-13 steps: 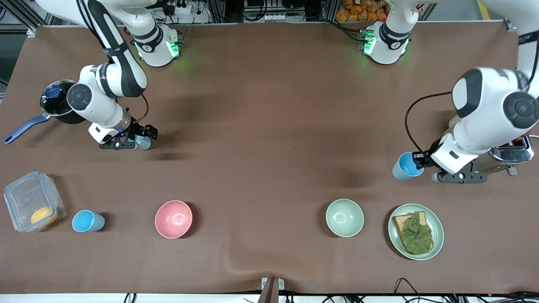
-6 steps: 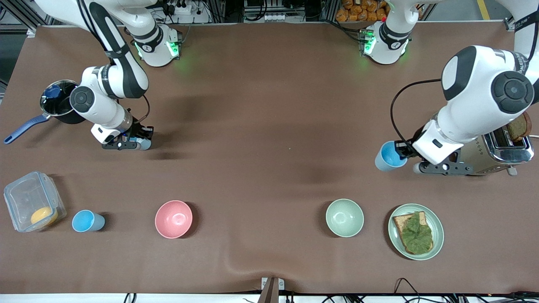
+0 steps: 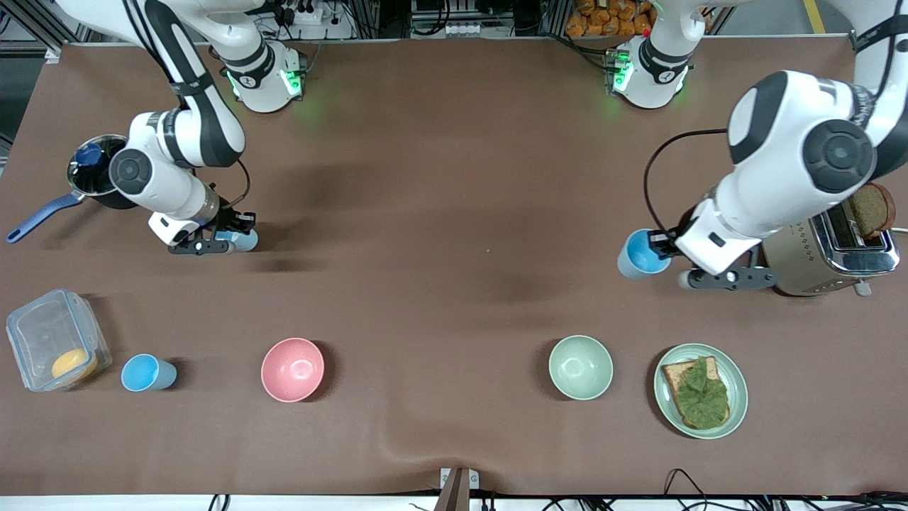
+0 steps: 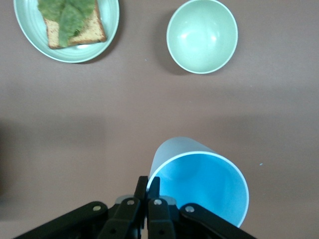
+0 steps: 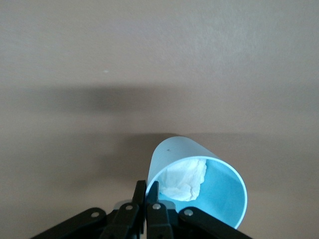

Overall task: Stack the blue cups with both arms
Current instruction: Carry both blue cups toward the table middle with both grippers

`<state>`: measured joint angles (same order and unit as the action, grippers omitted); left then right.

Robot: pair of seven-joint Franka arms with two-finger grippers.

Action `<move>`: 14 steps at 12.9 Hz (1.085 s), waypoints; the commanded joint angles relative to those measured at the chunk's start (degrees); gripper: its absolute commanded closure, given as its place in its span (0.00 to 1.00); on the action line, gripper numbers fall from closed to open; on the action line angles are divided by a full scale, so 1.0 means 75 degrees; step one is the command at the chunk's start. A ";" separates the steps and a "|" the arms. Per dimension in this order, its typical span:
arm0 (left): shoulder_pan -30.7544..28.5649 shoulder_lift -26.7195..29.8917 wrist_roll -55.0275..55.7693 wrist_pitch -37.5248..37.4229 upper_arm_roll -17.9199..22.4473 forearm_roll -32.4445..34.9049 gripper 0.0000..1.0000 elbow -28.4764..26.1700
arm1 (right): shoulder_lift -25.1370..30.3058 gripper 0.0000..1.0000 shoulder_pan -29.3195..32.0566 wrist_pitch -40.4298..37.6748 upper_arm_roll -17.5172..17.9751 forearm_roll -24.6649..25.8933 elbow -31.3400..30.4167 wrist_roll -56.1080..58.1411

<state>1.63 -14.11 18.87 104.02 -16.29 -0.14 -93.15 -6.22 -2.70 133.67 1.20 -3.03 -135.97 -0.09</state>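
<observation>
The paler blue cup point(image 3: 243, 240) is next to the pot, far from the left gripper's cup, so the robot's right gripper should bring it to the middle point(image 3: 451, 223) for the left gripper's cup.
My left gripper point(image 3: 665, 248) is shut on the rim of a blue cup point(image 3: 640, 254) and holds it up over the bare table beside the toaster. In the left wrist view the fingertips point(image 4: 148, 183) pinch that cup's point(image 4: 202, 181) wall. My right gripper point(image 3: 233, 233) is shut on the rim of a paler blue cup point(image 3: 245, 240), over the table beside the pot. In the right wrist view this cup point(image 5: 199, 181) holds a crumpled white paper point(image 5: 185, 178). A third blue cup point(image 3: 147, 373) stands upright between the clear box and the pink bowl.
A pot point(image 3: 96, 174) with a blue handle sits at the right arm's end. A clear box point(image 3: 53, 344), pink bowl point(image 3: 292, 369), green bowl point(image 3: 580, 367) and a plate point(image 3: 738, 397) with toast lie nearer the camera. A toaster point(image 3: 833, 252) stands at the left arm's end.
My left arm has carried its blue cup toward the middle of the table, away from the toaster. My right gripper has shifted only slightly with its cup.
</observation>
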 commanded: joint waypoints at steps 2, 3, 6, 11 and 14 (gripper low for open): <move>0.0087 -0.0170 0.0250 -0.0182 -0.0019 0.0217 1.00 0.0256 | 0.0219 1.00 -0.0926 -0.1192 0.0074 -0.0112 0.1054 -0.0977; 0.0006 -0.0309 0.0203 -0.0147 -0.0008 0.0217 1.00 0.0255 | 0.0208 1.00 -0.1417 -0.1263 0.0074 -0.0112 0.1230 -0.1610; -0.0054 -0.0462 0.0144 -0.0123 0.0051 0.0264 1.00 0.0255 | -0.0177 1.00 -0.2834 -0.1170 0.0051 -0.0671 0.1908 -0.2972; -0.0194 -0.0545 0.0262 -0.0123 0.0063 0.0616 1.00 0.0161 | -0.2540 1.00 -0.5214 -0.0351 0.0039 -0.1120 0.4226 -0.6087; -0.0194 -0.0568 0.0261 -0.0123 0.0063 0.0604 1.00 0.0185 | -0.4100 1.00 -0.6118 -0.0279 -0.0054 -0.0724 0.5715 -0.7776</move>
<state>0.24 -17.99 20.02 104.02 -15.52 3.27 -92.95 -28.46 -45.58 132.77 2.30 -10.38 -102.73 -52.11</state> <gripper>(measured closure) 0.974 0.965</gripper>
